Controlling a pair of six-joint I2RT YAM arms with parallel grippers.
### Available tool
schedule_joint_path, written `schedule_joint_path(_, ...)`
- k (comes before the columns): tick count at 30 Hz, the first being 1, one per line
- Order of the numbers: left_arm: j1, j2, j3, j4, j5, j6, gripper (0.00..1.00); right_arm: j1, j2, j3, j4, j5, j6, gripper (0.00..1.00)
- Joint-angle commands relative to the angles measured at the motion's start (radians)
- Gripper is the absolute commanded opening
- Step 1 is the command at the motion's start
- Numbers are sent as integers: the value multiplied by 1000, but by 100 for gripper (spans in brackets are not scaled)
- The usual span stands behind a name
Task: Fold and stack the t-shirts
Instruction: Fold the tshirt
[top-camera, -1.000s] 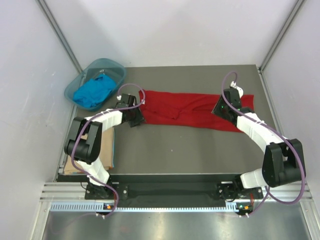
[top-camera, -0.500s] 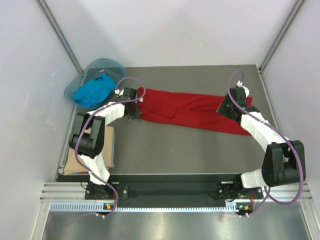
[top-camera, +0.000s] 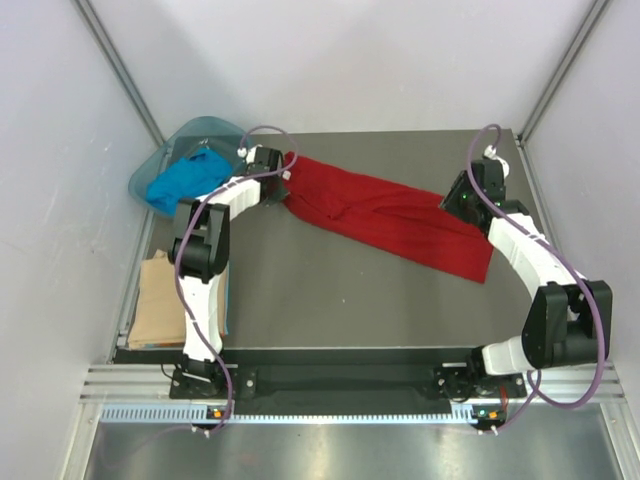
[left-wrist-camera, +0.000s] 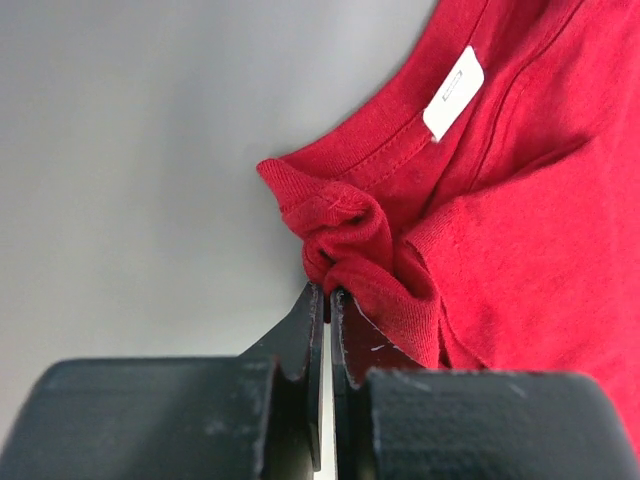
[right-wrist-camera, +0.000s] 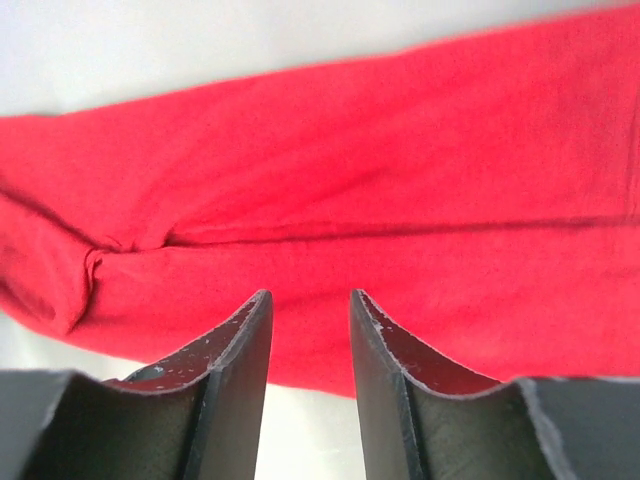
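The bunched fold (left-wrist-camera: 355, 235) beside the collar is in my left gripper, so it should continue to pull toward the table's walled far edge (top-camera: 312, 137) until that corner of the t-shirt spreads out, and then let go.
A deep red t-shirt (top-camera: 390, 215) lies stretched in a slanted band across the table, its neck end at the far left. My left gripper (top-camera: 283, 183) is shut on a bunched fold of it beside the collar (left-wrist-camera: 345, 235), and the white neck label (left-wrist-camera: 453, 92) shows just beyond. My right gripper (top-camera: 462, 203) hovers over the shirt's right part (right-wrist-camera: 350, 150), fingers (right-wrist-camera: 245, 330) apart with nothing pinched between them. A bright blue t-shirt (top-camera: 185, 180) lies crumpled in the basin. A tan t-shirt (top-camera: 158, 300) lies flat at the table's left edge.
A translucent teal basin (top-camera: 215, 125) stands at the far left corner. The dark grey table (top-camera: 330, 290) is bounded by white walls left, right and behind. Both arm bases sit on the rail at the near edge.
My left gripper closed on the red shirt's collar end and dragged it toward the far side, so the shirt now lies slanted. My right gripper moved farther away and a little to the right.
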Motion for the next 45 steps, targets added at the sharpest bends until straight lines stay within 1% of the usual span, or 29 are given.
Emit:
schedule_joint_path(1,18,95,110,108,6,27,0,-15,13,83,16,-15,-24,38)
schedule_joint_path(4,18,164,201,174,58,42,0,-15,14,103,15,-44,-25,38)
schedule_joint_path(9,20,263,370,194,92,51,0,-15,-9,121,15,-61,-37,39)
schedule_joint_path(15,52,238,450,186,101,31,0,-15,-55,146,-16,-67,-45,40)
schedule_joint_path(16,54,234,468,159,89,39,3,-17,-67,144,-19,-67,-44,40)
schedule_joint_path(17,55,229,511,128,71,45,11,-15,-79,141,-30,-67,-45,40)
schedule_joint_path(18,58,214,528,70,58,53,26,-17,-104,135,-39,-67,-45,40)
schedule_joint_path(19,60,200,534,54,69,54,33,-15,-118,132,-47,-67,-45,41)
schedule_joint_path(20,61,182,531,47,80,56,36,-15,-131,128,-65,-78,-47,41)
schedule_joint_path(22,60,97,479,27,78,66,47,-15,-170,117,-85,-107,-56,42)
schedule_joint_path(23,58,59,411,25,68,68,49,-13,-187,112,-100,-113,-60,42)
schedule_joint_path(24,55,-23,372,25,49,63,50,-13,-217,105,-108,-118,-65,42)
schedule_joint_path(26,48,-108,294,16,-15,51,52,-13,-248,105,-148,-112,-71,43)
schedule_joint_path(27,38,-189,216,14,-23,36,52,-13,-277,111,-160,-112,-70,45)
schedule_joint_path(29,20,-263,108,-9,-14,8,52,-15,-303,123,-191,-132,-68,47)
schedule_joint_path(30,-10,-335,68,-9,-3,-10,52,-13,-331,137,-199,-139,-62,51)
schedule_joint_path(31,-33,-369,27,-7,9,-16,51,-15,-343,146,-208,-148,-57,52)
schedule_joint_path(32,-64,-401,-51,-3,6,-22,51,-15,-355,155,-232,-152,-54,55)
schedule_joint_path(33,-133,-456,-90,2,0,-39,50,-15,-378,175,-246,-153,-54,59)
schedule_joint_path(34,-173,-480,-128,10,-4,-52,50,-15,-392,186,-261,-149,-54,61)
schedule_joint_path(35,-210,-500,-197,23,-11,-68,49,-15,-404,195,-295,-146,-57,62)
schedule_joint_path(36,-281,-535,-234,34,-8,-138,49,-15,-429,213,-311,-142,-62,63)
schedule_joint_path(37,-313,-547,-274,66,17,-176,48,-15,-441,223,-324,-135,-65,63)
schedule_joint_path(38,-343,-559,-352,139,52,-211,46,-15,-458,232,-347,-135,-70,63)
schedule_joint_path(39,-410,-570,-384,175,51,-298,45,-15,-492,243,-357,-133,-74,64)
schedule_joint_path(41,-484,-563,-438,230,31,-378,45,-15,-524,255,-380,-132,-74,64)
schedule_joint_path(42,-555,-540,-445,272,-1,-459,45,-15,-553,267,-389,-133,-76,64)
schedule_joint_path(44,-609,-506,-439,310,-17,-545,46,-15,-578,281,-409,-135,-76,65)
schedule_joint_path(45,-655,-466,-438,339,-41,-640,45,-15,-601,286,-413,-132,-76,65)
